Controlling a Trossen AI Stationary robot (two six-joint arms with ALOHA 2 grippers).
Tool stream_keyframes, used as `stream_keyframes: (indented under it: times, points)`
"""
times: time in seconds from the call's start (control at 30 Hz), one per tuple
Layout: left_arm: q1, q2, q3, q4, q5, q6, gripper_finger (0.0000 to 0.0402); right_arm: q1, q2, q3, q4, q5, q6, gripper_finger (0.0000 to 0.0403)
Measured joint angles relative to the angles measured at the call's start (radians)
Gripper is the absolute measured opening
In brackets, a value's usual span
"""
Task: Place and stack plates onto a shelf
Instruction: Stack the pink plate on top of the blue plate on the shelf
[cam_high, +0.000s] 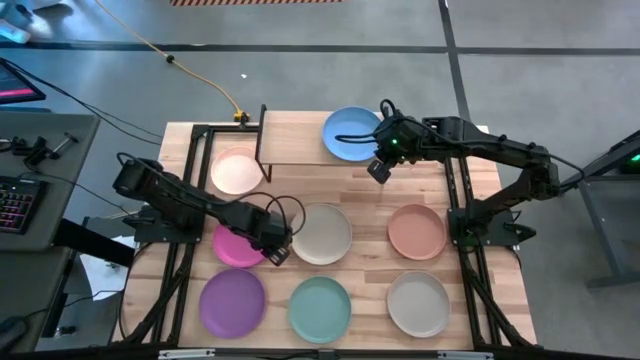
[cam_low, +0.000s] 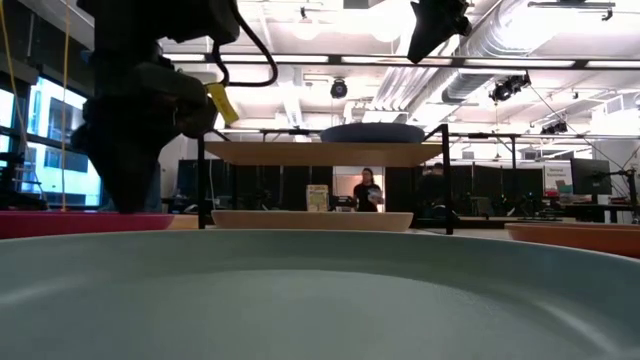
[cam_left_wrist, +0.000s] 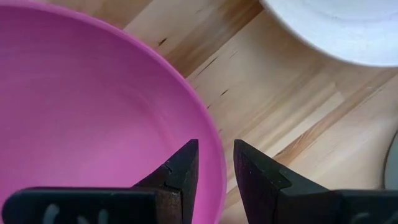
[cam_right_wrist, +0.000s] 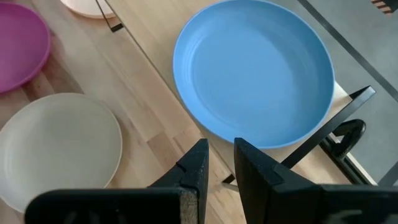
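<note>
The magenta plate (cam_high: 236, 248) will settle down into the dish of the blue plate when I stack it, because the blue plate's raised rim (cam_high: 350, 110) surrounds an empty middle.
The shelf (cam_high: 292, 140) stands at the table's far side, with the blue plate (cam_high: 350, 134) lying flat on its right half. The magenta plate (cam_high: 235, 246) lies on the table left of centre. My left gripper (cam_high: 280, 252) points down at that plate's right rim, open, with one finger over the inside and one outside the rim (cam_left_wrist: 214, 163). I see no touch. My right gripper (cam_high: 378, 172) hangs high over the shelf's near edge beside the blue plate (cam_right_wrist: 255, 68). It is open by a narrow gap with nothing between its fingers (cam_right_wrist: 221, 142).
More plates lie flat on the table: pale pink (cam_high: 237, 170) left of the shelf, cream (cam_high: 322, 233) at centre, salmon (cam_high: 417, 231) at right. Purple (cam_high: 232, 303), teal (cam_high: 320, 308) and beige (cam_high: 418, 303) lie along the near edge. The shelf's left half is bare.
</note>
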Motion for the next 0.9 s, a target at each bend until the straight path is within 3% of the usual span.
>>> stream_keyframes:
  times: [0.9]
  points:
    - [-0.004,0.099,0.001,0.006,-0.009,0.028,0.0090,0.000,0.000,0.000,-0.002,-0.009,0.000,0.0058]
